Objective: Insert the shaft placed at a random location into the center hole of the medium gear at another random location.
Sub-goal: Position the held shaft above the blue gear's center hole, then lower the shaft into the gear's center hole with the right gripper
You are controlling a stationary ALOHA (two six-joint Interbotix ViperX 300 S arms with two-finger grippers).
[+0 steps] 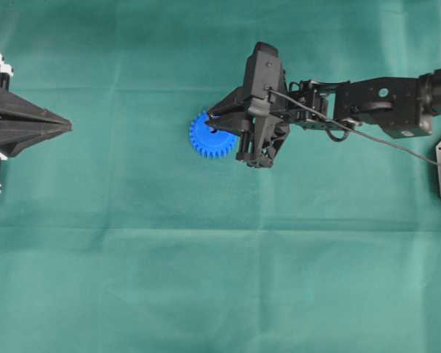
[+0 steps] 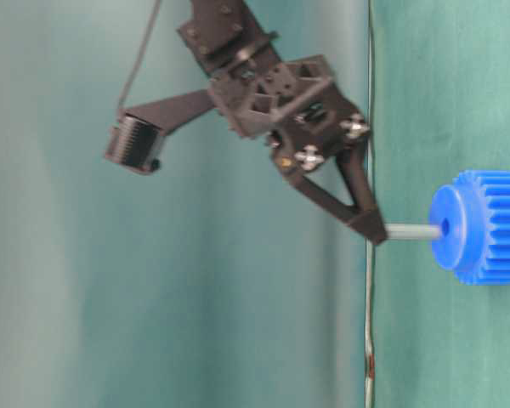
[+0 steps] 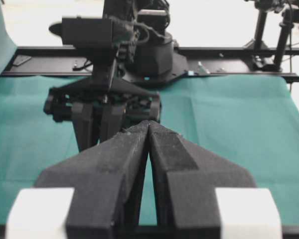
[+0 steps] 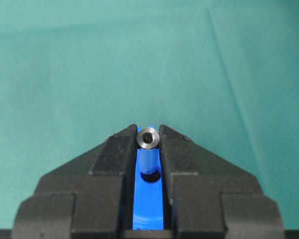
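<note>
The shaft's lower end (image 2: pixel 437 231) is slightly off the gear's center hole, so the robot's right gripper should move the shaft in line with the hole (image 2: pixel 445 227) before it pushes the shaft down.
The blue medium gear (image 1: pixel 204 140) lies flat on the green cloth, partly under my right gripper (image 1: pixel 213 121). The right gripper is shut on the silver shaft (image 4: pixel 148 138), held upright between the fingertips. In the table-level view the shaft (image 2: pixel 412 230) runs from the fingertip to the center hole (image 2: pixel 444 228) in the gear (image 2: pixel 489 225), its end at the hole's mouth. In the right wrist view the hole (image 4: pixel 150 176) shows dark just under the shaft, on the blue face (image 4: pixel 148 204). My left gripper (image 1: pixel 67 126) is shut and empty at the far left, also in its wrist view (image 3: pixel 148 124).
The green cloth (image 1: pixel 206 279) covers the whole table. The right arm (image 1: pixel 375 107) reaches in from the right edge with a loose cable (image 1: pixel 397 143). A black rail (image 3: pixel 229 52) and the arm base stand at the table's far side.
</note>
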